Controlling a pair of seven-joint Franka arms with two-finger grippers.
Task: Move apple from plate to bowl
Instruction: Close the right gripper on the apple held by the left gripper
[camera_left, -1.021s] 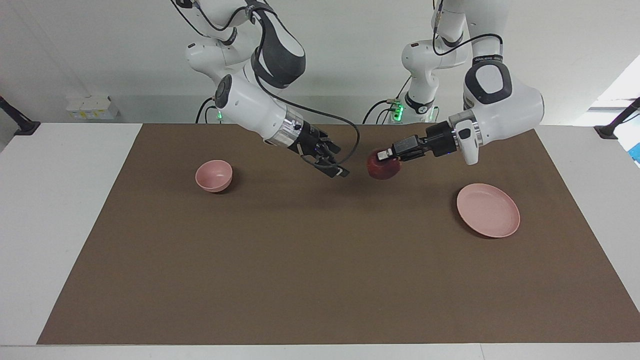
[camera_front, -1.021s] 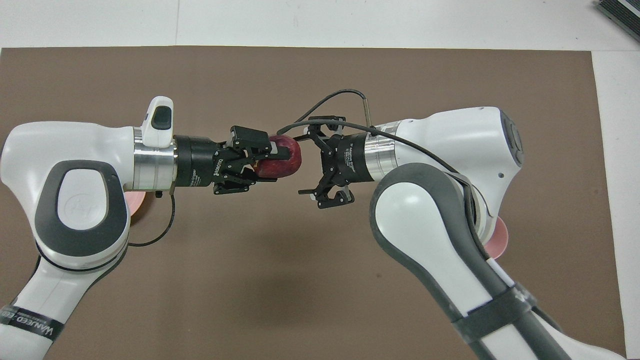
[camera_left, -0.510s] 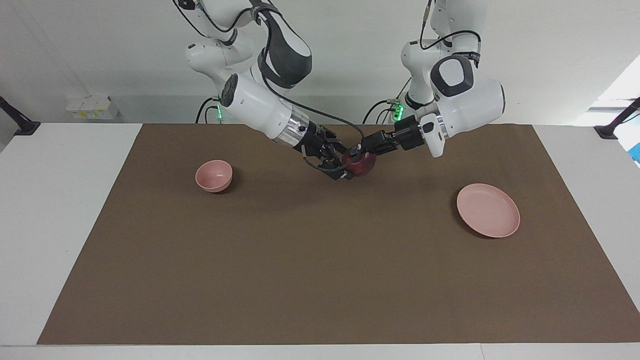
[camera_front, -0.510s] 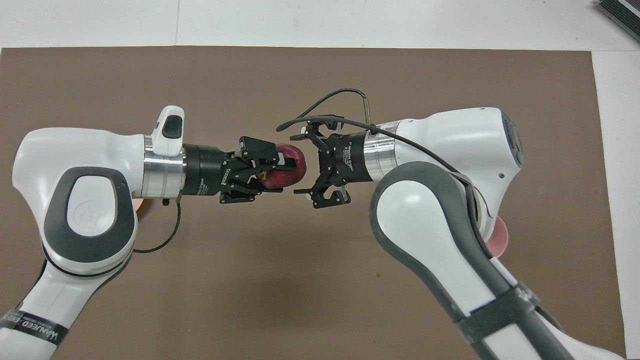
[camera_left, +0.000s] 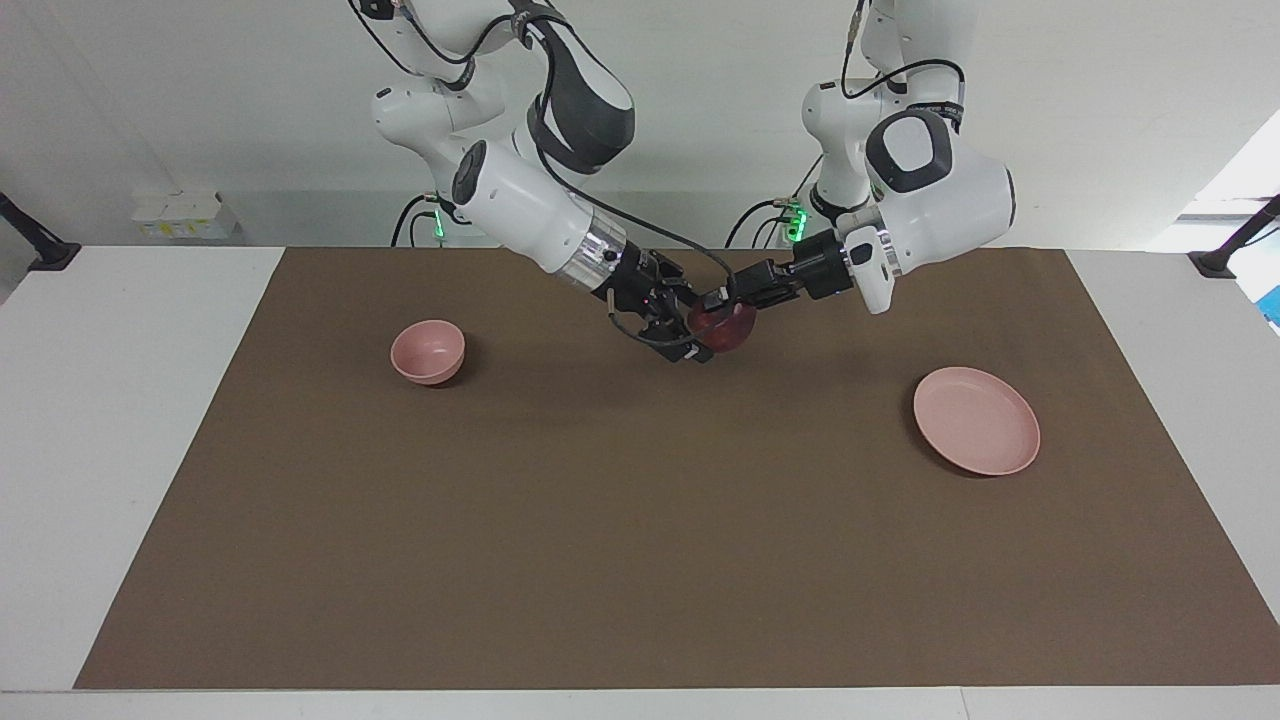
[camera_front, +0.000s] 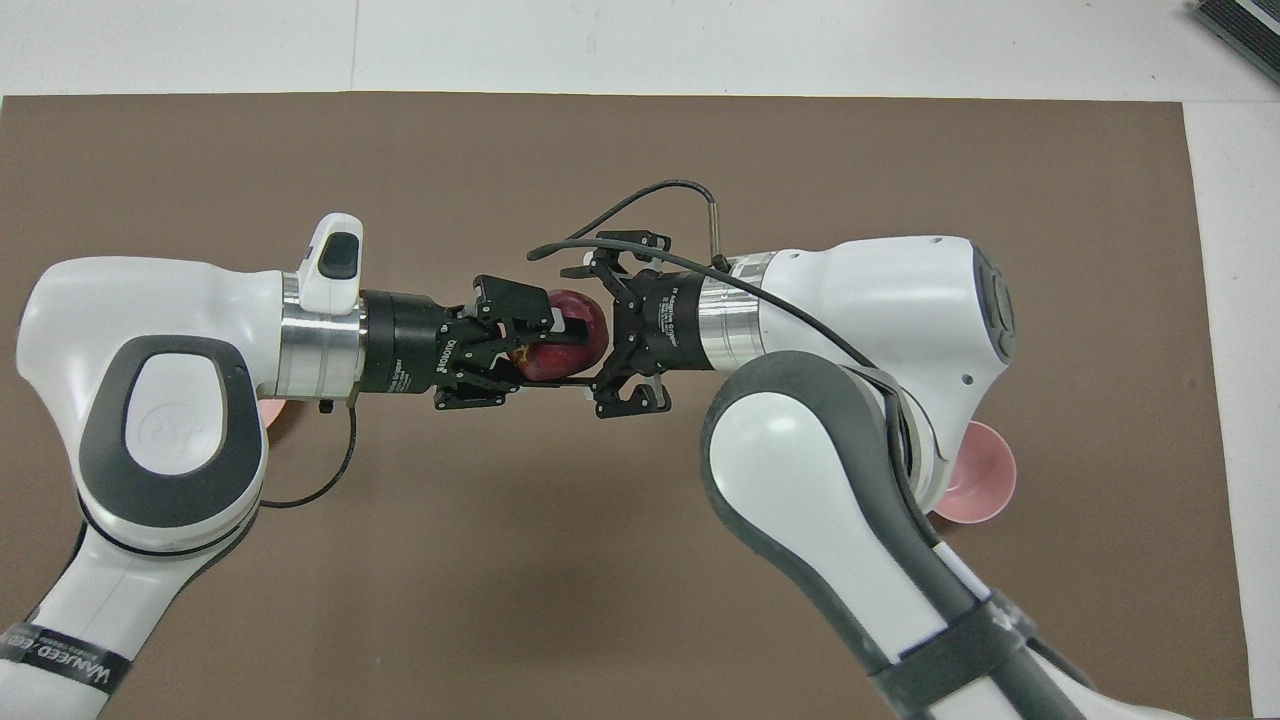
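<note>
The apple is in my left gripper, with the bowl on my right gripper's side (camera_front: 979, 475), so my right gripper should close on the apple (camera_front: 589, 322) before my left gripper opens.
The dark red apple (camera_left: 733, 330) (camera_front: 588, 322) hangs in the air over the middle of the brown mat, between the plate and the bowl. My left gripper (camera_left: 724, 304) (camera_front: 543, 345) is shut on the apple. My right gripper (camera_left: 694, 330) (camera_front: 598, 330) is open, its fingers standing on either side of the apple from the other end. The flat pink plate (camera_left: 975, 433) lies bare toward the left arm's end; only a sliver of it (camera_front: 276, 412) shows in the overhead view. The small pink bowl (camera_left: 428, 350) (camera_front: 978, 485) stands toward the right arm's end.
The brown mat (camera_left: 640, 540) covers most of the white table (camera_left: 120, 420). A cable (camera_front: 640, 200) loops over the right wrist. A dark object (camera_front: 1240, 25) lies at the table's corner farthest from the robots.
My left gripper carried the apple toward the right arm's end. My right gripper moved in to meet it, and its open fingers now straddle the apple.
</note>
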